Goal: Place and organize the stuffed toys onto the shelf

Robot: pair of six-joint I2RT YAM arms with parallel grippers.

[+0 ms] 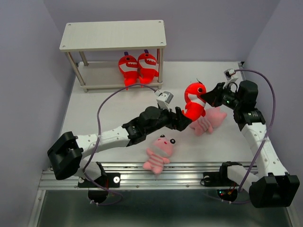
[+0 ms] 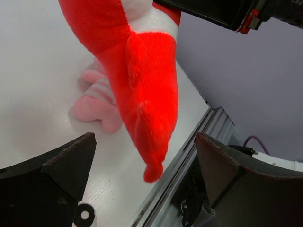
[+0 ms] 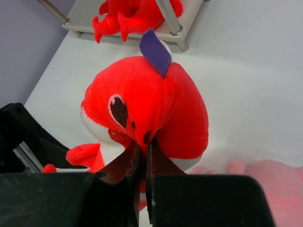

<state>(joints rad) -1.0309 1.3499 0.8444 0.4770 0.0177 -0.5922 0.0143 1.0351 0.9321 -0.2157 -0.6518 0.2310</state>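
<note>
I should close my left gripper on the red shark's tail (image 1: 191, 114) before I open my right gripper, because the lower board's free spot (image 1: 102, 74) is on my left gripper's side.
My right gripper (image 1: 204, 98) is shut on a red shark (image 1: 194, 100) by its head and holds it upright above the table; it fills the right wrist view (image 3: 151, 109). My left gripper (image 1: 183, 120) is open, its jaws either side of the shark's hanging tail (image 2: 154, 137) without touching. Two more red sharks (image 1: 137, 67) stand on the lower board of the pale shelf (image 1: 113, 35). One pink toy (image 1: 210, 120) lies under the held shark, also seen in the left wrist view (image 2: 97, 104). Another pink toy (image 1: 158, 152) lies near the front edge.
The shelf's top board is bare. A metal rail (image 1: 165, 177) runs along the table's near edge. Purple walls close in at the left, back and right. Cables (image 1: 102, 111) loop over both arms.
</note>
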